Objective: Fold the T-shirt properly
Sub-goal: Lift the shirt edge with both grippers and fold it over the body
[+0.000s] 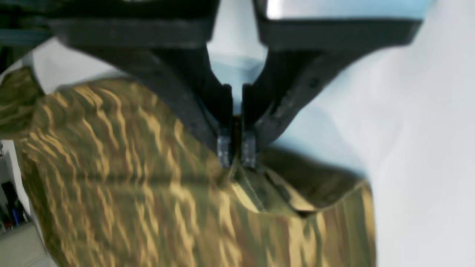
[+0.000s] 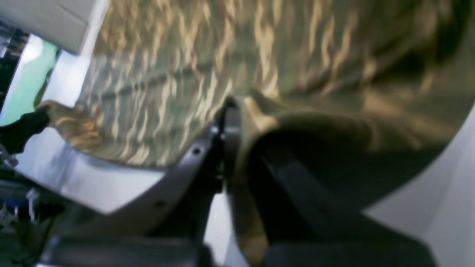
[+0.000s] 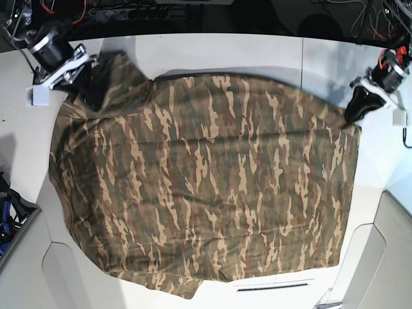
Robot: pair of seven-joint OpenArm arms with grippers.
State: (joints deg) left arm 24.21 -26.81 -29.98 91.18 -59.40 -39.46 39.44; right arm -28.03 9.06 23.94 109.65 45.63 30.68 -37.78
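The T-shirt's near edge point(image 3: 225, 78) stretches between both grippers, so the robot's right gripper should next go toward the far side and let go of its corner over the spread cloth point(image 3: 106, 199).
The camouflage T-shirt point(image 3: 206, 187) lies spread wide over the white table point(image 3: 225, 55). In the base view my left gripper point(image 3: 356, 112) is at the shirt's far right corner. The left wrist view shows this gripper point(image 1: 237, 154) shut, pinching a hemmed edge of the T-shirt point(image 1: 130, 193). My right gripper point(image 3: 90, 90) is at the shirt's far left corner. In the right wrist view it point(image 2: 232, 118) is shut on the T-shirt point(image 2: 222, 55), whose cloth drapes over one finger and hides its tip. The picture in both wrist views is blurred.
The shirt's near hem hangs close to the table's front edge, beside a dark slot point(image 3: 270, 288). Cables and dark equipment point(image 3: 193, 13) run along the back. Blue and black clutter point(image 3: 6, 212) sits off the table's left side. A seam point(image 3: 302, 58) crosses the tabletop.
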